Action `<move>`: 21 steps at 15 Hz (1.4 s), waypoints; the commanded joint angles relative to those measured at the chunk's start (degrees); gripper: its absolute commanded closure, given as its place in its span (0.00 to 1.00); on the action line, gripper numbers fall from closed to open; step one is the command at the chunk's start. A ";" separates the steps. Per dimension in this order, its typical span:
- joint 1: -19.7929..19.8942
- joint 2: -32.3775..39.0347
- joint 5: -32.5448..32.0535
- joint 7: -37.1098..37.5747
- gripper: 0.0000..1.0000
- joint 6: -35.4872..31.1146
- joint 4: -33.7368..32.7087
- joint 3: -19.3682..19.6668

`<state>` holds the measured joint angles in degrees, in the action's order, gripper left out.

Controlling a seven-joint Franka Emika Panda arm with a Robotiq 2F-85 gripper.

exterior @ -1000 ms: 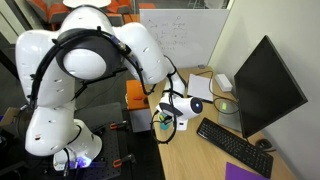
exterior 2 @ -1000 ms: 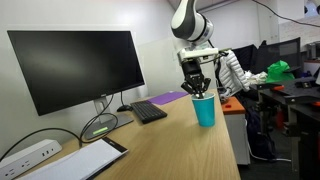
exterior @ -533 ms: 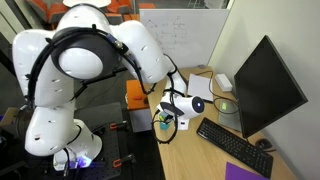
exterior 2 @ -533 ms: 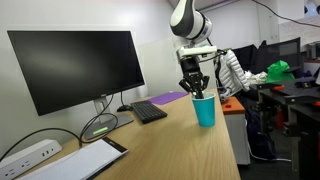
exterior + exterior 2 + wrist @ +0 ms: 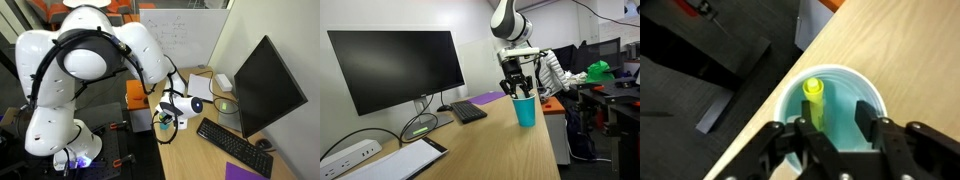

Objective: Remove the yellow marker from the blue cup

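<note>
The yellow marker leans (image 5: 817, 108) on the blue cup's side, off-center between my fingers, so I should turn my gripper and align it with the marker's top (image 5: 814, 86) before closing.
In the wrist view the blue cup (image 5: 854, 98) sits close to the wooden table's edge, seen from straight above. The yellow marker (image 5: 815, 101) stands inside it, leaning against the left inner wall. My gripper (image 5: 835, 122) is lowered over the cup's mouth with its jaws apart. The left finger (image 5: 805, 127) is right beside the marker and the right finger (image 5: 865, 115) is inside the far wall. Nothing is clamped between them. In both exterior views the gripper (image 5: 516, 88) is at the cup's mouth, with the cup (image 5: 162, 124) partly hidden by the arm only in the first.
A black keyboard (image 5: 468, 111) and a purple notebook (image 5: 490, 98) lie behind the cup, in front of a large monitor (image 5: 395, 68). A white pad (image 5: 405, 158) and power strip (image 5: 345, 157) are further along the desk. The table edge (image 5: 780, 85) drops to the floor beside the cup.
The jaws have spread from shut to apart over the cup. The arm has stayed almost in place, and the marker still stands in the cup.
</note>
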<state>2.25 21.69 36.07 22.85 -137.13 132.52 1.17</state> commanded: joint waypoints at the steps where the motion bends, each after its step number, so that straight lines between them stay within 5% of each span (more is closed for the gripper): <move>1: 0.40 1.24 -0.22 -2.17 0.56 2.10 -1.22 -0.68; 5: 0.13 1.75 -1.30 -2.42 0.63 2.90 -1.90 -0.62; 7: 0.08 2.09 -1.89 -2.00 0.75 3.34 -2.39 -0.46; 8: 0.13 2.24 -2.14 -2.01 0.92 3.49 -2.60 -0.44; 9: 0.26 2.35 -2.22 -2.16 0.97 3.76 -2.87 -0.47; 13: 0.56 2.36 -2.05 -2.73 1.00 4.15 -3.39 -0.62; 14: 0.59 2.34 -2.07 -2.86 0.96 4.21 -3.53 -0.64; 15: 0.58 2.37 -2.16 -3.00 0.73 4.31 -3.68 -0.65; 17: 0.46 2.25 -2.56 -4.23 0.69 3.77 -3.76 -0.76; 21: 0.10 1.79 -3.73 -8.79 0.42 2.92 -4.01 -1.24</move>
<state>2.18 23.73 33.95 16.81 -135.46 129.32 0.42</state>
